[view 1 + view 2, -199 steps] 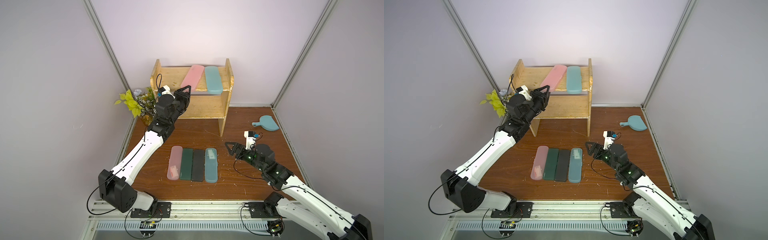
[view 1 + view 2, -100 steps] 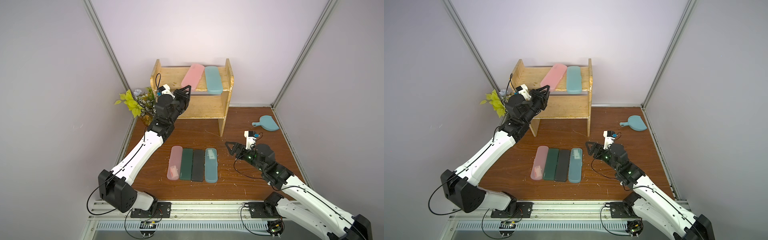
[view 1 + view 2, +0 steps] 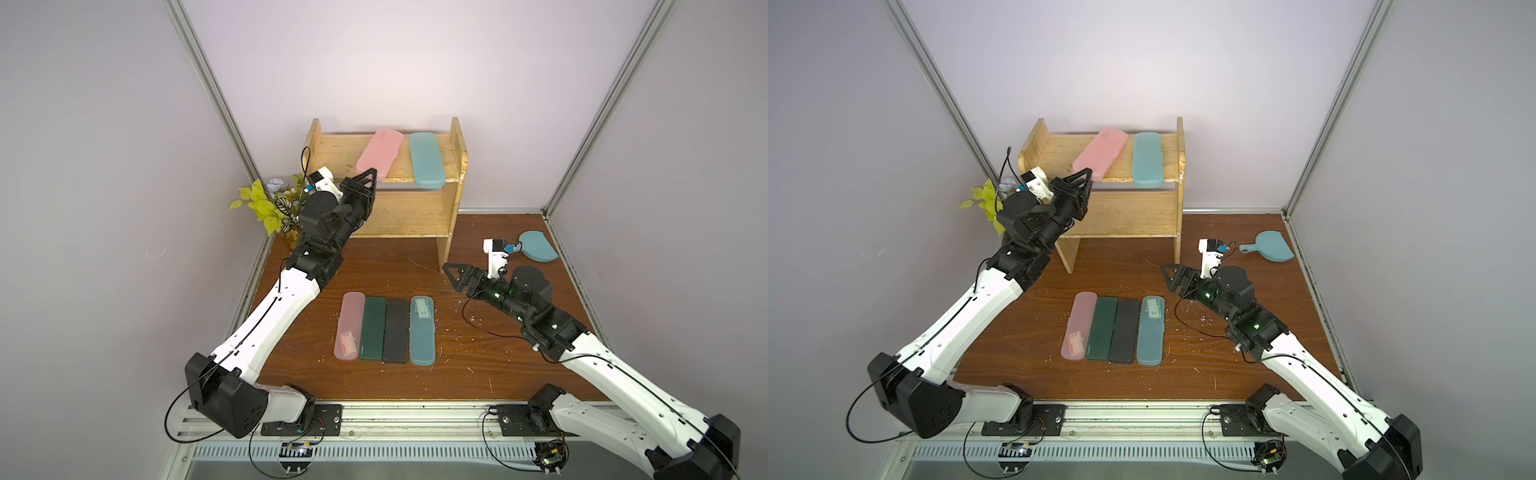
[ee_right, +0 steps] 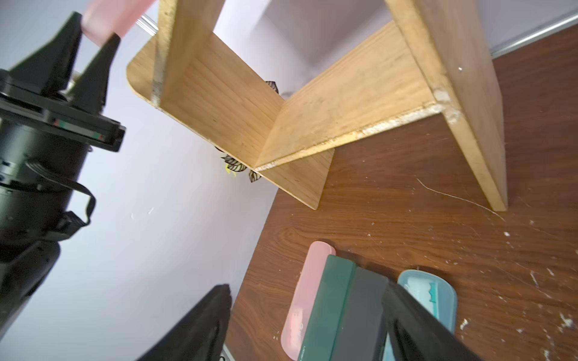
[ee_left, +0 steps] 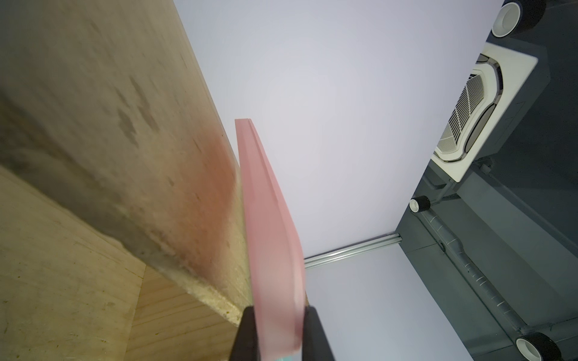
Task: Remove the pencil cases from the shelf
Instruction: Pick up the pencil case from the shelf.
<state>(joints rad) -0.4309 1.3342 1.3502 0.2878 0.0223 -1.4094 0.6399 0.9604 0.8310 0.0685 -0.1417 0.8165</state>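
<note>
The pink case's side is free for the robot's open right gripper, so the left gripper goes on pulling the pink case's near end until the right gripper closes on that side.
The wooden shelf stands at the back wall. On its upper board lies a teal pencil case, overhanging the front edge, and a pink one is held just above the board. My left gripper is shut on the pink case's near end, and its fingers press both faces of the case. Several more pencil cases lie side by side on the table: pink, dark green, black, teal. My right gripper hovers open to the right of that row with nothing in it.
A teal dustpan lies at the table's back right. A leafy plant fills the back left corner beside the shelf, close to my left wrist. Walls close in the left, right and back sides.
My left gripper has shut on the near end of the pink case on the upper board. The right arm has moved up a little.
</note>
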